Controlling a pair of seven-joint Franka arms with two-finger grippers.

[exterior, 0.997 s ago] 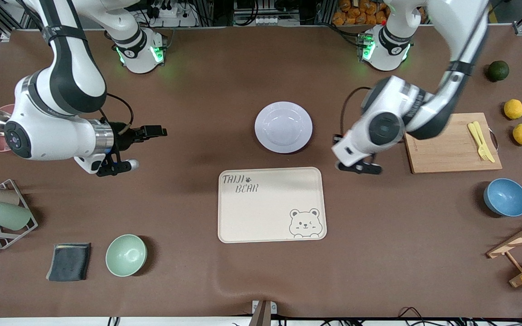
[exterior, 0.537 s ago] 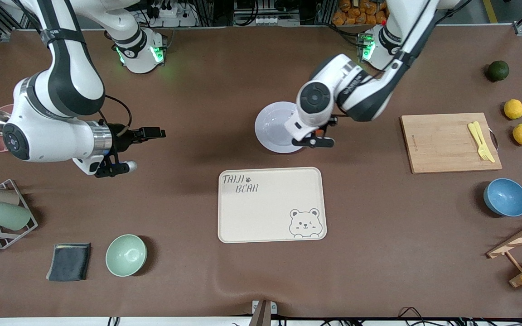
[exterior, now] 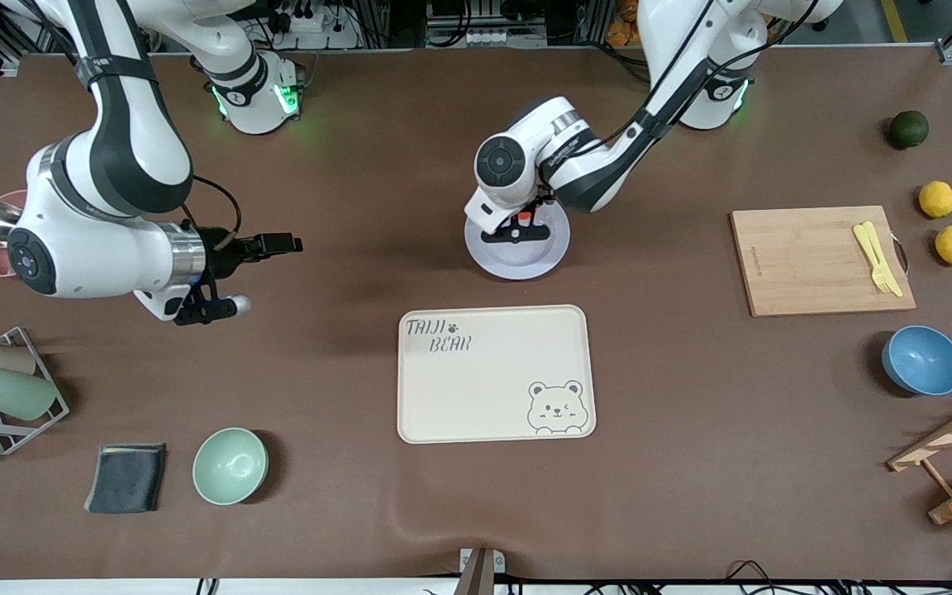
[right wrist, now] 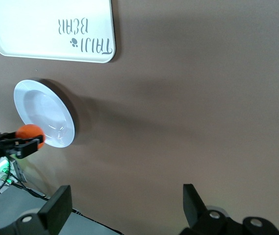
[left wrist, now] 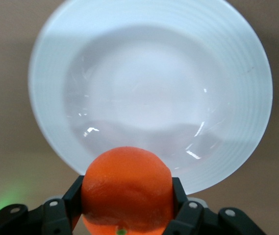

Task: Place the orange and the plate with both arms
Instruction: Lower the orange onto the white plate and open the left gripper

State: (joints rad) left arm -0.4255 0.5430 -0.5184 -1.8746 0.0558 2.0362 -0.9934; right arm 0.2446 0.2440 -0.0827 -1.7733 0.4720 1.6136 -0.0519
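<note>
The orange [left wrist: 127,190] hangs above the plate and the plate's empty hollow [left wrist: 146,90] is open, so my left gripper should go on down until the orange rests there, then release.
The orange [left wrist: 127,188] is bright orange-red and sits clamped between the two black fingers [left wrist: 178,196] of my left gripper [left wrist: 127,196]. In the front view my left gripper [exterior: 517,230] hangs over the plate [exterior: 525,258], with a bit of the orange [exterior: 525,216] showing. The plate [left wrist: 149,93] is round, pale and glossy, and lies bare on the brown table. My right gripper [exterior: 253,275] is open and empty, waiting over bare table toward the right arm's end. The right wrist view shows its own jaws [right wrist: 124,208] spread wide, and farther off the plate [right wrist: 43,112] and the orange [right wrist: 30,132].
A cream tray [exterior: 492,372] with a bear print lies nearer the front camera than the plate. A wooden board [exterior: 806,260] with yellow cutlery, a blue bowl [exterior: 922,359], two yellow fruits and a dark green fruit [exterior: 908,129] lie toward the left arm's end. A mint bowl [exterior: 230,465] lies toward the right arm's end.
My left gripper, holding the orange, has swung from beside the wooden board across to over the plate. The right arm has barely moved.
</note>
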